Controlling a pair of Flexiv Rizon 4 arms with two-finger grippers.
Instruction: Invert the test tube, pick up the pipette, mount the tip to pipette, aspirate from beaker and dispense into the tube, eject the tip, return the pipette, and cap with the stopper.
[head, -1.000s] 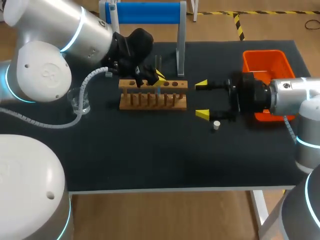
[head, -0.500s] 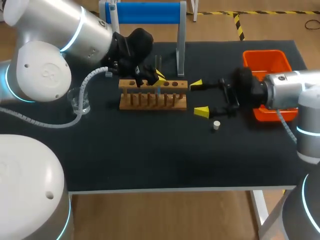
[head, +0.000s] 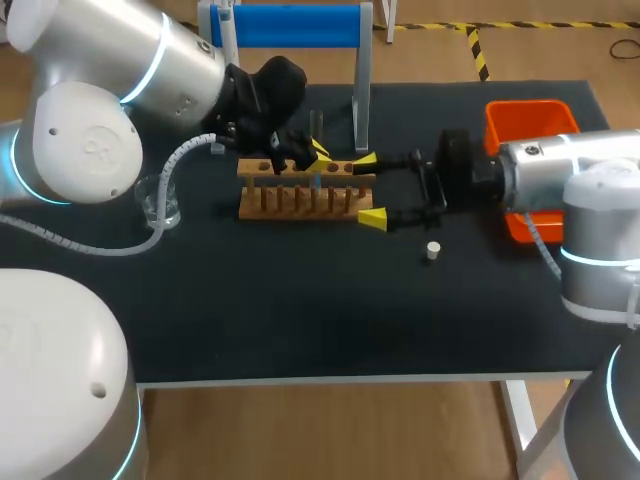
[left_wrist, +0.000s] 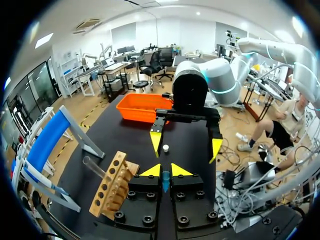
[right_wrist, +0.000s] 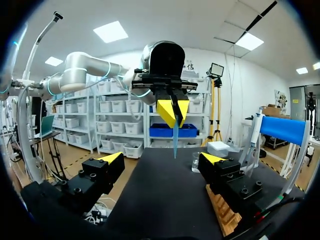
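Note:
The blue pipette tip (right_wrist: 175, 141) gets narrower toward the bottom below the yellow fingertips (right_wrist: 173, 112). I should expect the pipette tip's wide opening to face up when I carry it away.
My left gripper (head: 318, 154) hovers over the wooden tube rack (head: 305, 190) and is shut on a slim blue pipette tip (right_wrist: 175, 142) that points down. The same tip (left_wrist: 165, 180) shows between its yellow fingertips in the left wrist view. A clear test tube (left_wrist: 94, 166) leans out of the rack (left_wrist: 112, 190). My right gripper (head: 369, 188) is open at the rack's right end, its fingers spanning that end, and it faces the left gripper (right_wrist: 172, 113). A small white stopper (head: 432, 251) lies on the mat below the right gripper. The glass beaker (head: 160, 200) stands left of the rack.
A blue-topped pipette stand (head: 292, 26) rises behind the rack. An orange bin (head: 528, 126) sits at the table's right side, partly behind my right arm. The black mat (head: 300, 300) lies bare in front of the rack.
My right gripper has moved left, from beside the stopper up to the rack's right end, staying open. The left gripper and its blue tip have kept still.

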